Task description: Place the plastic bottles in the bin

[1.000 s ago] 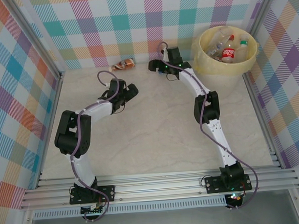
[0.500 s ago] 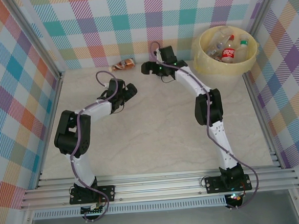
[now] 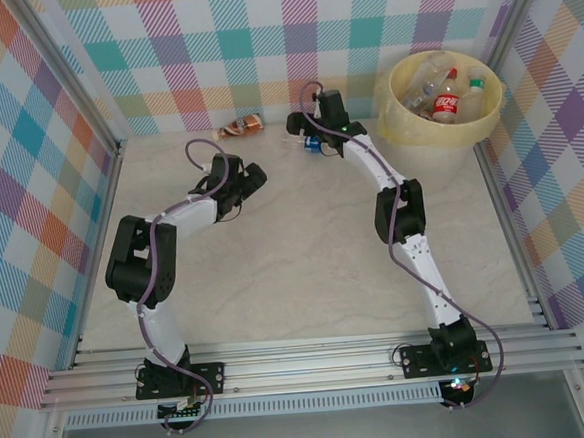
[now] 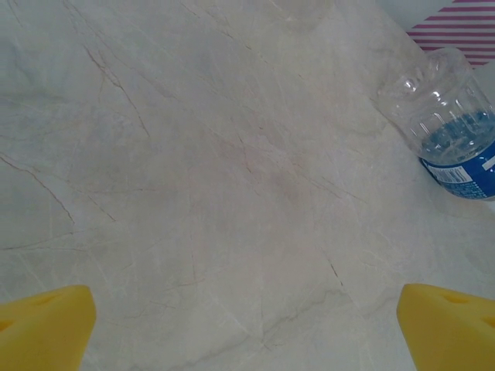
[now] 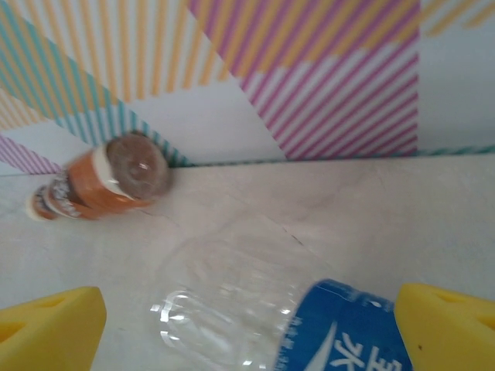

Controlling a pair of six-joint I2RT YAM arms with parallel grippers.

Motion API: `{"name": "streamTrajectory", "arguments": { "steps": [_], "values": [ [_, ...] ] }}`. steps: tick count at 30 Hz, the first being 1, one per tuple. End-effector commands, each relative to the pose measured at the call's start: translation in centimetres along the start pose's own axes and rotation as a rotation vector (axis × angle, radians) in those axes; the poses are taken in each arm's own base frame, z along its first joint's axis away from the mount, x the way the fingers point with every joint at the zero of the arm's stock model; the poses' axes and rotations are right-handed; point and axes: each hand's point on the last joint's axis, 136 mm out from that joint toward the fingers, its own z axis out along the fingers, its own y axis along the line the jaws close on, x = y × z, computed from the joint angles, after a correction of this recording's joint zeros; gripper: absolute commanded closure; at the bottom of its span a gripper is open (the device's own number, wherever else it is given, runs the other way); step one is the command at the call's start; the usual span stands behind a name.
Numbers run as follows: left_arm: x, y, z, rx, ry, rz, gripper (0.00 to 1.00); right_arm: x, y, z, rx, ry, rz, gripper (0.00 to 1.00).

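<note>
The blue-labelled bottle (image 5: 337, 331) lies lengthwise across my right gripper's opening, so it's too early to close; the bottle needs to be turned before my right gripper grips its clear part (image 5: 213, 325).
A clear bottle with a blue label (image 5: 255, 317) lies on its side on the table below the spread yellow fingertips (image 5: 50, 325) of my right gripper (image 5: 247, 328), which is open above it. From above, that bottle (image 3: 312, 143) sits just under the right gripper (image 3: 300, 128) near the back wall. An orange-labelled bottle (image 3: 242, 126) lies against the wall to the left, also visible past the fingers (image 5: 108, 185). My left gripper (image 3: 245, 177) stands open over bare table; the blue-labelled bottle (image 4: 447, 127) lies ahead of it to the right. The bin (image 3: 437, 137) stands at the back right.
Several bottles lie in the bin, one red-labelled (image 3: 447, 103). Checked walls close the table at the back and both sides. The aluminium rail (image 3: 312, 363) with the arm bases runs along the near edge.
My right gripper swung left along the back wall, then came back right over the blue-labelled bottle. The left arm has barely moved.
</note>
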Motion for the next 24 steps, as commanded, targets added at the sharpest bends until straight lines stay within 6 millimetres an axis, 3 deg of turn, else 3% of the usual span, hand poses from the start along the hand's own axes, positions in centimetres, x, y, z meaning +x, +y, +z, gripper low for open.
{"name": "streamTrajectory", "arguments": {
  "steps": [1,8,16,20,24],
  "values": [
    [-0.8,-0.2,-0.1,0.007,-0.004,-0.014,0.0,-0.3,1.2,-0.4,-0.052,0.011,0.023,0.05],
    [-1.7,-1.1,0.5,0.049,-0.033,-0.013,0.0,4.0,3.3,-2.2,-0.096,0.173,0.025,0.06],
    [-1.6,-1.3,1.9,0.061,-0.029,-0.035,0.0,7.1,11.3,-7.7,-0.332,0.285,-0.039,0.05],
    [-1.1,-1.4,2.6,0.071,-0.005,-0.037,0.0,6.4,10.5,-9.0,-0.252,0.237,0.001,0.05],
    [-0.8,-2.2,4.5,0.095,0.025,-0.033,0.0,7.4,7.8,-7.6,-0.119,0.235,0.071,0.04]
  ]
}}
